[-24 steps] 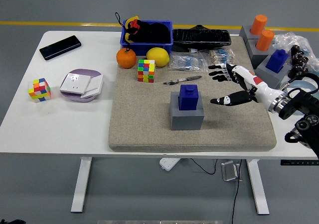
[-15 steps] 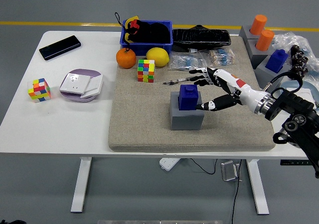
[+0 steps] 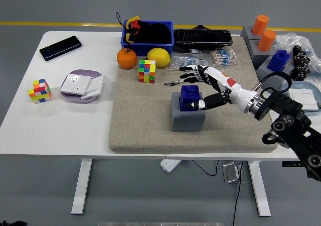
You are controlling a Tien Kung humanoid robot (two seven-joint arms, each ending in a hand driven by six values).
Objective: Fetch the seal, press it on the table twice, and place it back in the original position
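I expect the blue seal [image 3: 189, 98] to come free and show a square hollow when I lift it, because the grey base forms a rim [image 3: 175, 108] around the seal.
The seal is a blue block [image 3: 189, 97] standing on a grey base [image 3: 187, 116] in the middle of the beige mat [image 3: 145, 130]. My right hand [image 3: 196, 88] reaches in from the right, its fingers spread open around the seal. The thumb [image 3: 205, 104] touches or nearly touches the seal's right front side, and the other fingers [image 3: 189, 73] hover just behind and above it. The hand holds nothing. My left arm is out of view.
A pen [image 3: 176, 82] lies behind the seal. A Rubik's cube [image 3: 147, 71], orange [image 3: 127, 59], lemon [image 3: 158, 57] and blue bin [image 3: 148, 35] stand at the mat's back. Another blue seal [image 3: 278, 60] and orange cylinders [image 3: 263, 32] stand at right. A phone [image 3: 60, 47], white device [image 3: 82, 85] and small cube [image 3: 39, 90] lie left.
My right hand has moved left across the mat from beside the grey base to the seal, fingers staying spread. The seal has not moved.
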